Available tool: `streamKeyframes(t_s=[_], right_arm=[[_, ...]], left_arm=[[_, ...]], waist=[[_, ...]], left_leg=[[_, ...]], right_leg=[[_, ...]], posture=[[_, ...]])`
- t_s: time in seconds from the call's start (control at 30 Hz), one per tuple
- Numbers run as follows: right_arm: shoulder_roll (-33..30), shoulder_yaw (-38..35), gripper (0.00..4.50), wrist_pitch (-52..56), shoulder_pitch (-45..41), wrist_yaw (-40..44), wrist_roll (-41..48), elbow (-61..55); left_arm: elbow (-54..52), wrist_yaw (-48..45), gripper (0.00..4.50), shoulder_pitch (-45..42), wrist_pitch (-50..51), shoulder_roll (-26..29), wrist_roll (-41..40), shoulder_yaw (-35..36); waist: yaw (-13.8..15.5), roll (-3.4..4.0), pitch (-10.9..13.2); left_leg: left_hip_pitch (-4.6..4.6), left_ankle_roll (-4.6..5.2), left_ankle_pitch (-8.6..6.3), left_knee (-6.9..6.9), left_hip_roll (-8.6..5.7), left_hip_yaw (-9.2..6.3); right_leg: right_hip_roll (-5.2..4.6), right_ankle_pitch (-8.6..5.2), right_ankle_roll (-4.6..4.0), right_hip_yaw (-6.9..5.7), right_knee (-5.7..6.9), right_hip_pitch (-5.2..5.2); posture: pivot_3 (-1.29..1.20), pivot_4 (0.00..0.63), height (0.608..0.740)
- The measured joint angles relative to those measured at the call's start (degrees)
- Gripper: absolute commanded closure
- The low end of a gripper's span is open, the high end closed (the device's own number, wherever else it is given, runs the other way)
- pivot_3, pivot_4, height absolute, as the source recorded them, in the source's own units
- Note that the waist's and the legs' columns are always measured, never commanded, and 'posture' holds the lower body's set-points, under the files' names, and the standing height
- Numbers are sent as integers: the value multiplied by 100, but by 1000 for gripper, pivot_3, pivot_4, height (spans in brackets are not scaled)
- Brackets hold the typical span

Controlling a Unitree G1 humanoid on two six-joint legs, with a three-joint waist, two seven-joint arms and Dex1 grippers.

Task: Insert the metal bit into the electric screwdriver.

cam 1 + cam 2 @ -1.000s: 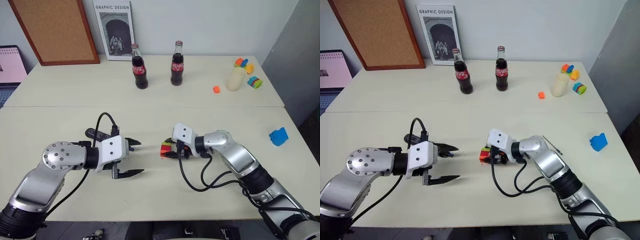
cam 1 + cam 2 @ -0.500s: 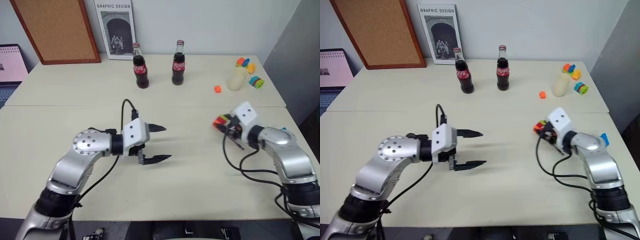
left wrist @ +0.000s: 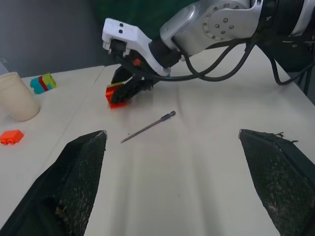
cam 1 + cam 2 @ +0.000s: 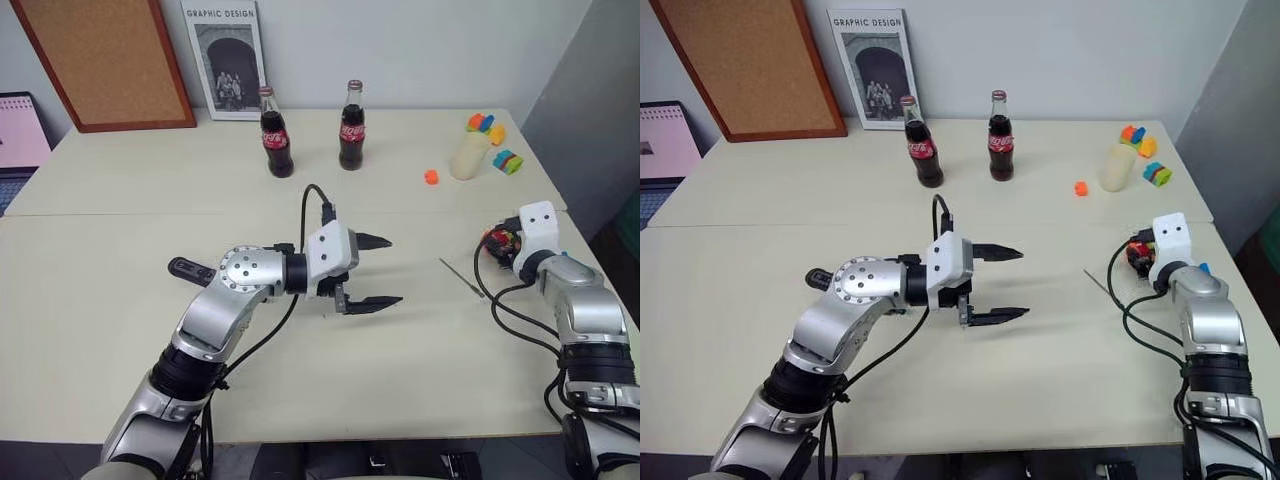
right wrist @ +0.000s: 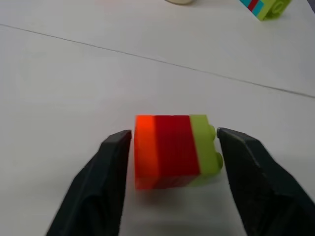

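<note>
Only a broad rounded end (image 4: 180, 266) shows behind my forearm. I expect the electric screwdriver (image 4: 196, 273) to show a narrow, empty socket at its hidden end when I lift it.
The metal bit (image 4: 460, 275), a thin grey rod, lies loose on the table at the right; it shows too in the left wrist view (image 3: 147, 127). The electric screwdriver (image 4: 190, 269) lies behind my left forearm, with just a black rounded end showing. My left gripper (image 4: 392, 270) hovers open and empty over the table's middle, pointing right toward the bit. Beyond the bit, my right gripper (image 5: 174, 133) is open, its fingers (image 5: 115, 162) standing on either side of an orange, red and green block stack (image 5: 172, 147) that rests on the table.
Two cola bottles (image 4: 275, 145) (image 4: 350, 125) stand at the back centre. A cream cup (image 4: 465, 155), an orange brick (image 4: 432, 177) and coloured bricks (image 4: 508, 162) sit at the back right. A poster (image 4: 225, 55) and a corkboard (image 4: 100, 60) lean on the wall.
My right gripper carried the block stack from the table's middle to the right side and widened its fingers around it. My left gripper swung right, toward the middle, still open.
</note>
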Motion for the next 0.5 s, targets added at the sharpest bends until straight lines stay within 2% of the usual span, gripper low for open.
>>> streamKeyframes(t_s=[0.07, 0.1, 0.23, 0.43, 0.5], right_arm=[[-12, -59, 141, 114, 71, 2, 36, -180], [-37, -111, 38, 177, 116, 4, 73, -310], [-393, -292, 38, 479, 671, 91, 190, -1406], [-1318, -473, 38, 664, 1561, 1187, 726, -3210], [-1628, -454, 38, 507, 2000, 1892, 1132, -3774]], left_arm=[[31, -3, 0, -5, -12, 3, 15, -4], [65, -4, 0, -10, -20, 5, 18, -6], [102, -23, 0, -36, -25, 169, 19, 15], [75, -416, 0, 72, -29, 1169, -34, 515], [76, -775, 0, 224, -80, 1807, -85, 713]], waist=[[3, 1, 0], [5, 1, -1], [18, 7, -3], [-23, 14, -5], [-22, 15, -5]], left_leg=[[-2, 0, 0, 0, 0, -1], [-2, 0, 0, 0, 0, -1], [-8, 0, 0, -1, 0, -7], [-3, 0, 0, -4, -2, -14], [9, 0, 0, -7, 1, -11]], right_leg=[[0, 0, 0, 0, -1, -1], [0, 0, 1, -1, -1, -2], [0, -5, 9, -7, -1, -5], [13, -10, 17, -4, 0, -1], [29, -11, 17, -13, -1, -3]], posture=[[0, 150, 740], [0, 150, 740], [0, 150, 740], [0, 150, 740], [0, 150, 740]])
